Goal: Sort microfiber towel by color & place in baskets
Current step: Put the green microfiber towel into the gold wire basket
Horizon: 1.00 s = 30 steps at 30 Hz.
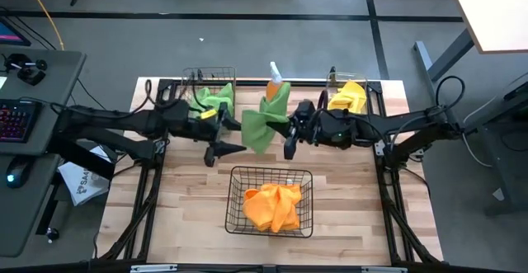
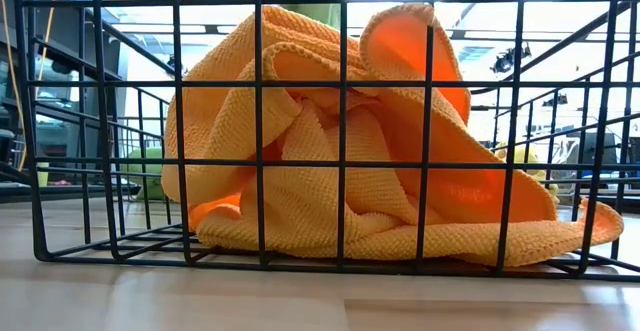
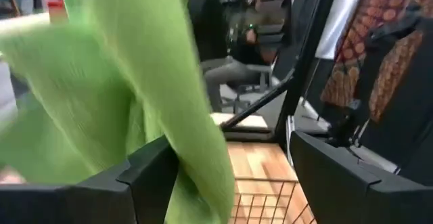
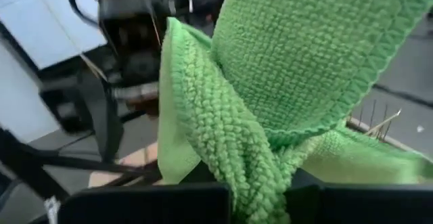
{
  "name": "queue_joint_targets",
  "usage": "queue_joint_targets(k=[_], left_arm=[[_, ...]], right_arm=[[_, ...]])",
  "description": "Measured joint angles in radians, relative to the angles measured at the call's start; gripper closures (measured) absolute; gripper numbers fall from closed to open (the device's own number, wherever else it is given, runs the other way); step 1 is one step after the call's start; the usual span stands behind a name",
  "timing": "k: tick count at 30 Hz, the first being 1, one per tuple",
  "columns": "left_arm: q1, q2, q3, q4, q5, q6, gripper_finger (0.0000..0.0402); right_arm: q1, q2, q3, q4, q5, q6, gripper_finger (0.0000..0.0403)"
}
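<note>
My left gripper should take the hanging towel (image 1: pixel 257 129) and carry it, because my right gripper is holding the green towel far from the tall basket (image 1: pixel 216 90) behind my left gripper.
A green microfiber towel (image 1: pixel 262 123) hangs in the air over the middle of the table, between my two grippers. My right gripper (image 1: pixel 289 138) is shut on it from the table's right. My left gripper (image 1: pixel 225 151) is open just left of the towel's lower corner. In the left wrist view the towel (image 3: pixel 122 82) hangs close over one open finger (image 3: pixel 152 176). The tall black wire basket (image 1: pixel 188 77) at the far edge holds another green towel (image 1: pixel 213 98). The clear bin (image 1: pixel 333 82) holds a yellow towel (image 1: pixel 350 96). The wide black basket (image 1: pixel 235 192) near me holds orange towels (image 1: pixel 274 205). My right gripper (image 4: pixel 260 197) pinches a bunched fold of the green towel (image 4: pixel 270 163) between its two fingers, several layers gathered together. The fingers come level from the table's right. The towel is lifted clear of the table and spreads out beyond the fingers. My left gripper: I cannot tell whether its finger touches the hanging towel.
An orange spray bottle (image 1: pixel 274 78) stands at the far edge between the tall basket and the clear bin. In the low view the wide basket's mesh (image 2: pixel 258 171) with the orange towels (image 2: pixel 330 141) fills the front. Bare wood lies left and right of that basket.
</note>
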<state>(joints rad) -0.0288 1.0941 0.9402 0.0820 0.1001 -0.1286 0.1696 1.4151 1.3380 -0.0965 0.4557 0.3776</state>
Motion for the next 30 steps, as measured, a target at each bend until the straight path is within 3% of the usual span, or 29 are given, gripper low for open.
queue_joint_targets(k=[9, 16, 22, 26, 30], left_arm=[[0.002, 0.076, 0.003, 0.142, -0.123, 0.002, 0.0135], [0.002, 0.145, 0.002, 0.178, 0.033, 0.001, 0.0135], [0.002, 0.174, 0.002, 0.264, 0.025, 0.001, 0.0148], [0.002, 0.174, 0.002, 0.281, -0.007, 0.015, 0.0212], [0.003, 0.169, 0.003, 0.27, -0.028, 0.028, 0.0355]], right_arm=[[0.014, 0.033, 0.0, 0.094, -0.106, -0.02, 0.0403], [0.017, 0.054, 0.0, 0.16, -0.16, -0.021, 0.0403], [0.016, 0.053, 0.0, 0.178, -0.22, -0.014, 0.0402], [0.016, 0.053, 0.0, 0.183, -0.223, 0.0, 0.0389], [0.016, 0.053, 0.0, 0.191, -0.214, 0.055, 0.0348]])
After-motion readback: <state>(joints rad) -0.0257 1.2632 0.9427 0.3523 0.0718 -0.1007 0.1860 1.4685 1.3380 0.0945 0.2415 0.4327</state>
